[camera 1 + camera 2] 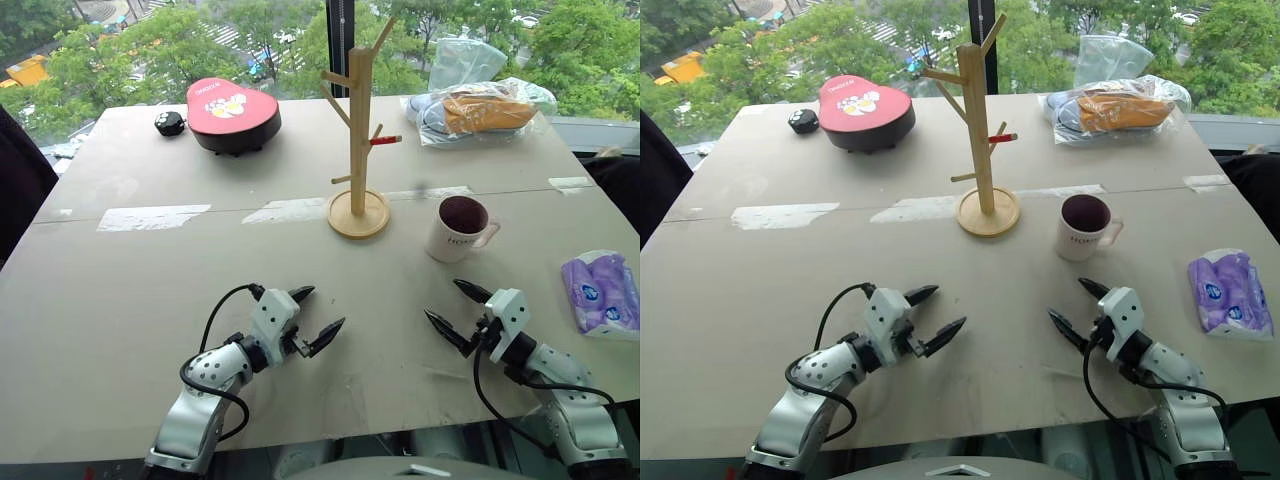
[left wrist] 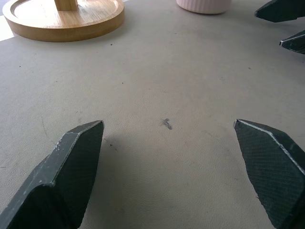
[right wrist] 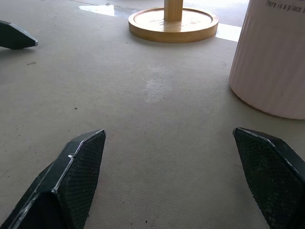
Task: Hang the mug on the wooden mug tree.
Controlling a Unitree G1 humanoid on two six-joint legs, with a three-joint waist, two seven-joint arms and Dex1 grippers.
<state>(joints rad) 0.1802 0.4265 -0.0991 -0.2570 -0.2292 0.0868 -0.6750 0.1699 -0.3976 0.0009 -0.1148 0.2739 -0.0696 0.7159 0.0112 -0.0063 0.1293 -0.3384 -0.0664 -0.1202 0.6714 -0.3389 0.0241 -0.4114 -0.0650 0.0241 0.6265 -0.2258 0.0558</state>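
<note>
The loop handle (image 1: 489, 234) sticks out from the side of the mug (image 1: 456, 232), so the mug will hang tipped over when I slide it onto the red-tipped peg.
The white mug (image 1: 457, 230) with a dark maroon inside stands upright on the table, its handle turned to the right. Left of it and slightly farther back rises the wooden mug tree (image 1: 357, 140), a pale pole on a round base with angled pegs, one tipped red. My right gripper (image 1: 460, 307) hovers open just above the table, nearer than the mug, with nothing between its fingers. My left gripper (image 1: 318, 315) is open too, near the front centre-left, empty. In the right wrist view the mug (image 3: 274, 62) stands ahead beside the tree's base (image 3: 173, 24).
A red-topped black box (image 1: 233, 112) and a small black object (image 1: 169, 123) sit at the back left. A plastic bag with packaged items (image 1: 480, 108) lies at the back right. A purple packet (image 1: 602, 292) rests near the right edge. Strips of tape (image 1: 155, 216) cross the table.
</note>
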